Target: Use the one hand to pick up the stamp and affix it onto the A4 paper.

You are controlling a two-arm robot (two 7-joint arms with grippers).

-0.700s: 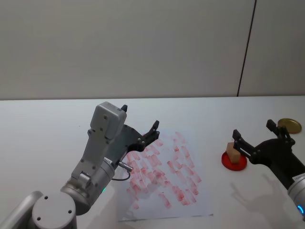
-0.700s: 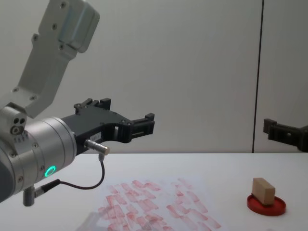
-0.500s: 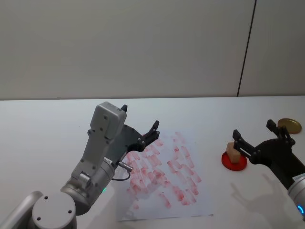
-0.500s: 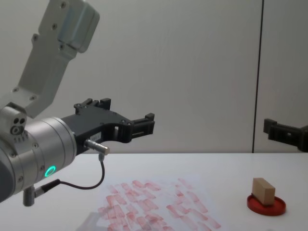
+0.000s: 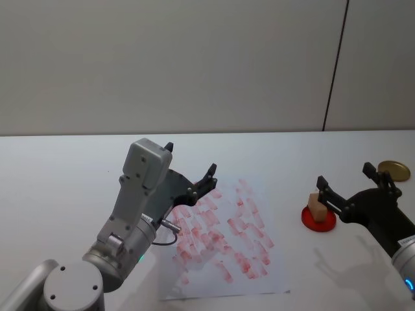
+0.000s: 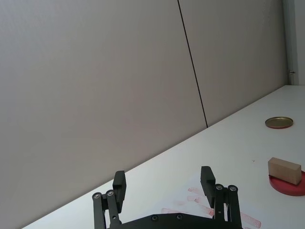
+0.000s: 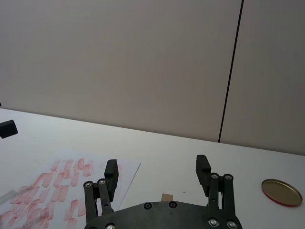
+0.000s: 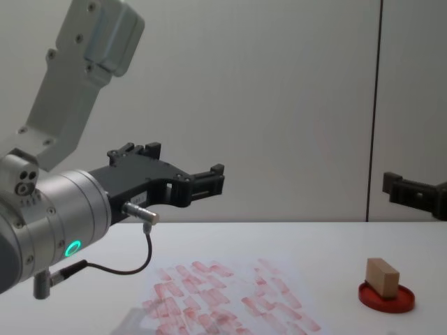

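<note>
The stamp [image 8: 382, 278] is standing loosely inside the red ink pad's wider rim [image 8: 403, 303]. The stamp will come free and leave the ink pad behind when I lift it.
The stamp [image 5: 316, 206], a small tan wooden block, stands on the round red ink pad [image 5: 320, 220] at the table's right; it also shows as the stamp [image 8: 383, 276] in the chest view. My right gripper [image 5: 344, 175], on the blue-ringed arm, is open and hovers above and just right of the stamp without touching it. In the right wrist view the stamp [image 7: 166, 197] peeks out low between the open fingers [image 7: 202, 168]. The A4 paper [image 5: 224, 236], covered in pinkish-red marks, lies mid-table. My left gripper [image 5: 190, 160] hangs open above the paper's left part.
A gold round lid [image 5: 393, 170] lies on the table at the far right, beyond my right gripper. The white table [image 5: 65, 168] ends at a plain wall. The left arm's bulky grey body [image 8: 49, 209] takes up the chest view's left side.
</note>
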